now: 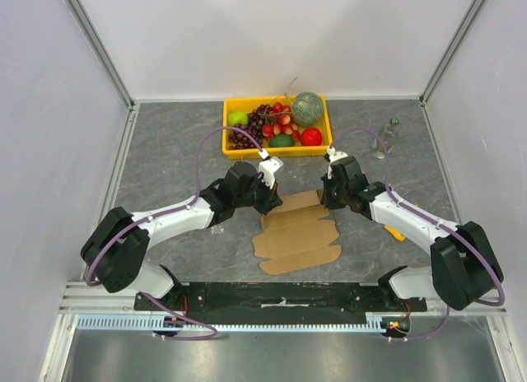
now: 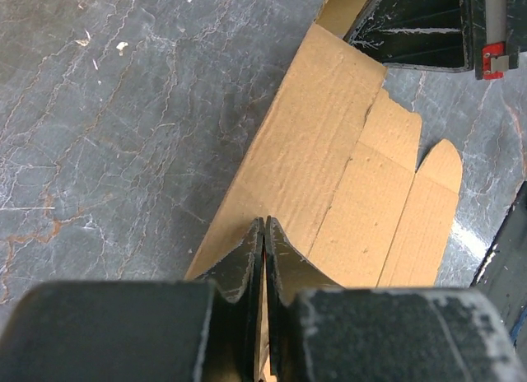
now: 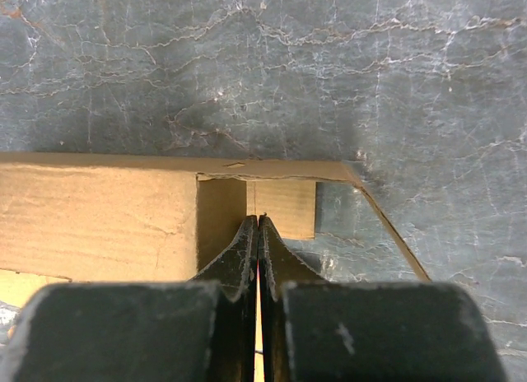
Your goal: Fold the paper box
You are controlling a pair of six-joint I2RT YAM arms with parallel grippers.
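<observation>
I should back out and take the flap's free edge [image 3: 420,268], because my right gripper is closed on the inner side of the end flap [image 3: 380,215], which leans away from the box.
The paper box [image 1: 296,234] is a brown corrugated cardboard sheet lying mostly flat in the middle of the table, with its far flaps raised. My left gripper [image 1: 268,202] is at its far left corner, and my right gripper [image 1: 329,199] is at its far right corner. In the left wrist view the jaws [image 2: 264,221] are shut with a thin strip of cardboard between them, and the sheet [image 2: 329,151] stretches ahead. In the right wrist view the jaws [image 3: 258,219] are shut on nothing, beside an upright flap, with a folded wall [image 3: 99,213] to the left.
A yellow crate [image 1: 272,151] holding fruit stands at the back, just beyond both grippers. A clear glass object [image 1: 385,139] stands at the back right. A small orange item [image 1: 395,232] lies under the right arm. Grey marbled tabletop [image 1: 165,151] surrounds the sheet.
</observation>
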